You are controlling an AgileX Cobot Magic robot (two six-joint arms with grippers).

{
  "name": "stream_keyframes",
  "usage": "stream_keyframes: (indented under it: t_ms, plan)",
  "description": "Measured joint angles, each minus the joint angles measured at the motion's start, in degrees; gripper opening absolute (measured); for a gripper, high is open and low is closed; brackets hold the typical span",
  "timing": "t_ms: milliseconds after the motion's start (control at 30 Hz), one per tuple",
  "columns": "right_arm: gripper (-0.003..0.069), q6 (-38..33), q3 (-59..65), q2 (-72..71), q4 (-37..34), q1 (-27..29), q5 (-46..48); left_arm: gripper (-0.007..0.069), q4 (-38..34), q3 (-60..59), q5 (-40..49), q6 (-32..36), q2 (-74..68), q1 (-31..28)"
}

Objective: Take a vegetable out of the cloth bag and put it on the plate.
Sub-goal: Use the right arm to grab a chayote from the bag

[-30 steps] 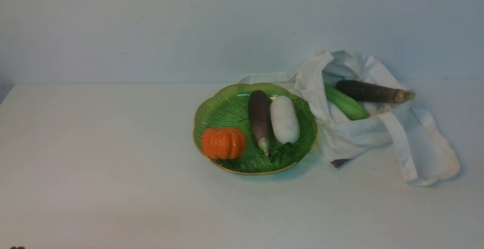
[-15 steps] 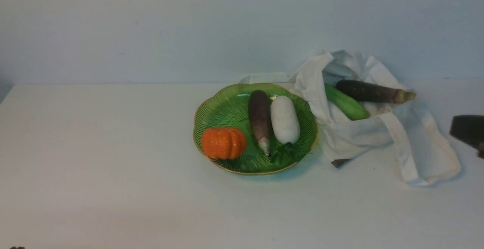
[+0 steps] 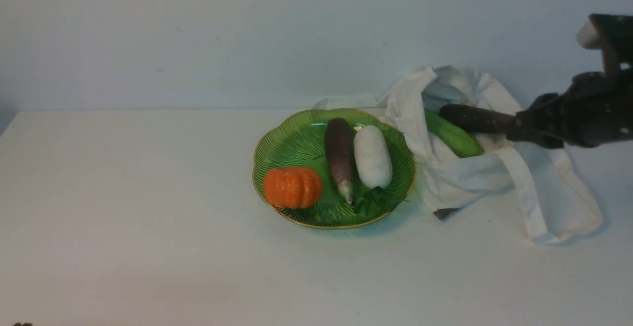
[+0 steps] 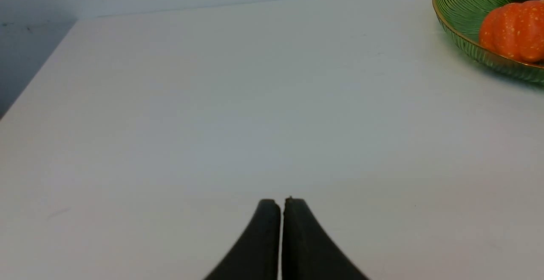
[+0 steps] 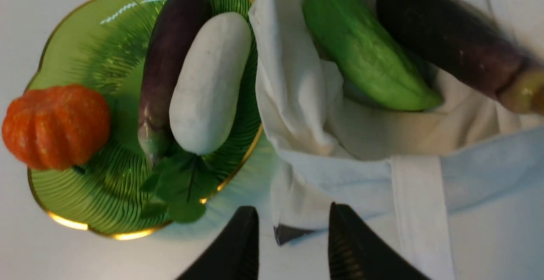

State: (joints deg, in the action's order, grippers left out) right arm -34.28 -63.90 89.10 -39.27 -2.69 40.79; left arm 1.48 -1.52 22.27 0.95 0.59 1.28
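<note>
The dark purple eggplant [image 3: 475, 117] is next to the light-green vegetable [image 3: 454, 136], so the vegetable will come loose alone when the robot lifts it from the open bag.
The light-green vegetable [image 3: 452, 135] lies in the mouth of the white cloth bag [image 3: 460, 177], beside a dark purple eggplant [image 3: 470, 118]. Left of the bag sits the green plate [image 3: 292, 138], gold-rimmed. My right arm [image 3: 583, 118] reaches in from the right, above the bag's far right side. In the right wrist view my right gripper [image 5: 293, 210] is open and empty, over the bag's near edge [image 5: 297, 97], short of the vegetable [image 5: 365, 46]. My left gripper [image 4: 280, 201] is shut and empty above bare table, far left of the plate [image 4: 463, 8].
On the plate lie an orange pumpkin [image 3: 292, 187], a purple eggplant [image 3: 338, 150], a white radish [image 3: 372, 157] and a green leaf sprig [image 5: 182, 186]. The bag's strap handle [image 3: 524, 192] trails toward the table's front right. A wall stands behind the table.
My right arm has come into the front view from the right edge, descended, and moved over the bag's right side. Its jaws have opened. The vegetables, plate and bag have not moved.
</note>
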Motion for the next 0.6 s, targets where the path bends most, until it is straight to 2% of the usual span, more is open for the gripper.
stream_keyframes:
  t_ms: [200, 400, 600]
  plan:
    - [0.0399, -4.2, -11.6, 12.9, -1.8, -0.9, 2.8, -0.0005, 0.0, 0.0, 0.0, 0.0, 0.0, 0.0]
    - [0.0433, -7.2, -20.1, 20.7, 1.7, -3.7, 2.5, -0.0005, 0.0, 0.0, 0.0, 0.0, 0.0, 0.0]
    - [0.0435, -6.2, -27.2, 28.7, 5.0, -4.7, 0.8, -0.0005, 0.0, 0.0, 0.0, 0.0, 0.0, 0.0]
